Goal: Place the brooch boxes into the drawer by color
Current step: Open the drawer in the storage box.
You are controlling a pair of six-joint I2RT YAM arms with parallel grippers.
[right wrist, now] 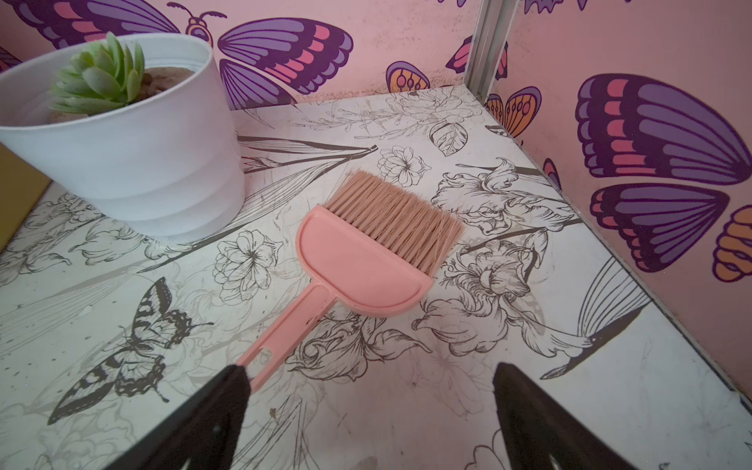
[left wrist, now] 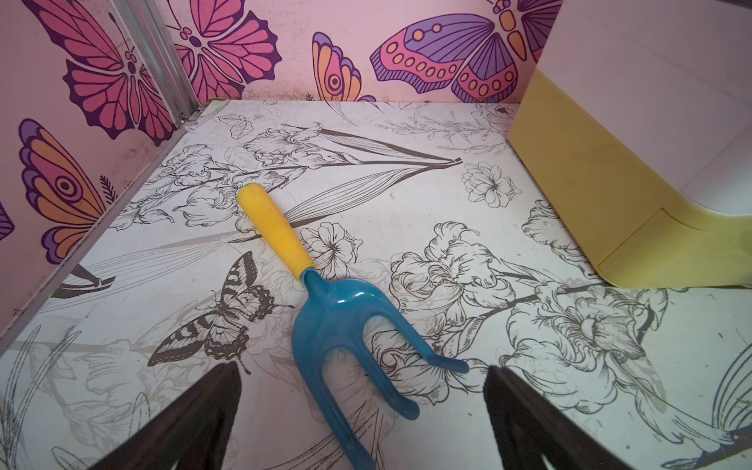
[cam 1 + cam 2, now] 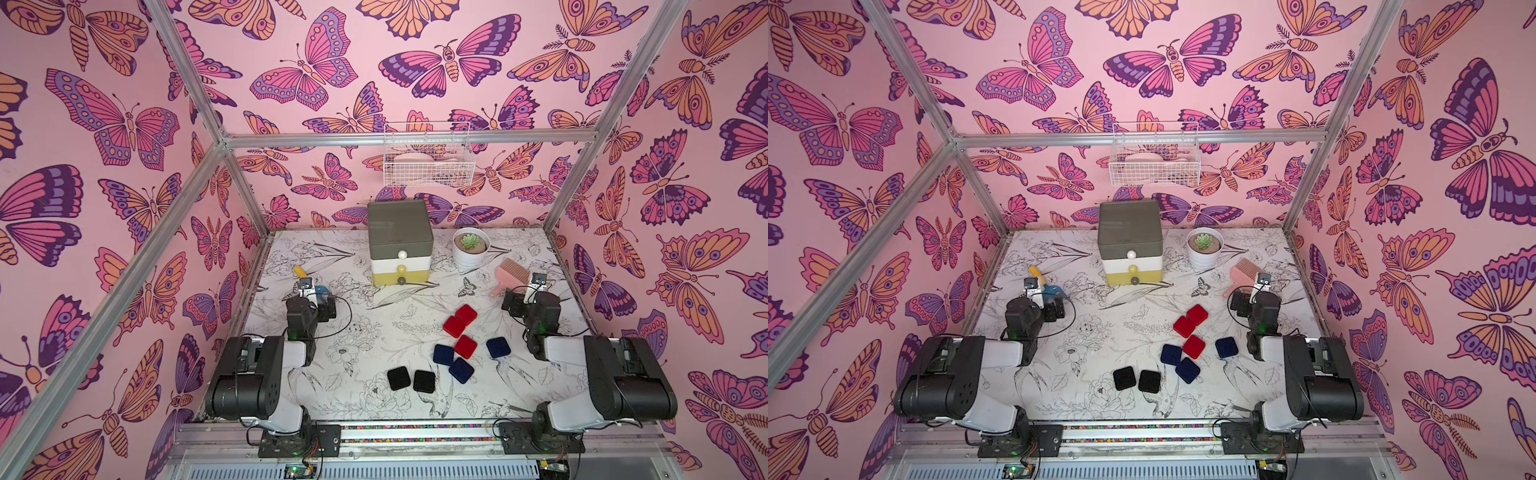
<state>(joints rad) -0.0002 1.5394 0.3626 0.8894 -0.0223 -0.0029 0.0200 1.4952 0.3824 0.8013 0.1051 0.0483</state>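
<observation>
All the drawer's levels (image 3: 385, 269) are closed, so next I reach my left gripper to the knobs on its front (image 3: 401, 255) before my right gripper picks up any brooch box.
Eight brooch boxes lie on the table's right-centre in both top views. Three are red (image 3: 466, 314) (image 3: 453, 326) (image 3: 465, 347), three navy (image 3: 444, 354) (image 3: 461, 370) (image 3: 498, 347), two black (image 3: 399, 378) (image 3: 424, 381). The drawer (image 3: 400, 245) (image 3: 1130, 245) stands at the back centre with all three tiers pushed in; its yellow bottom tier (image 2: 610, 183) shows in the left wrist view. My left gripper (image 2: 363, 368) hangs open over a garden fork, far left of the boxes. On the right, my right gripper (image 1: 371, 368) is open by the handle of a pink hand brush, behind the boxes.
A blue fork with a yellow handle (image 2: 337, 317) lies under the left gripper. A pink hand brush (image 1: 358, 260) lies just ahead of the right gripper, beside a white pot with a succulent (image 3: 470, 249). A white wire basket (image 3: 428, 160) hangs on the back wall.
</observation>
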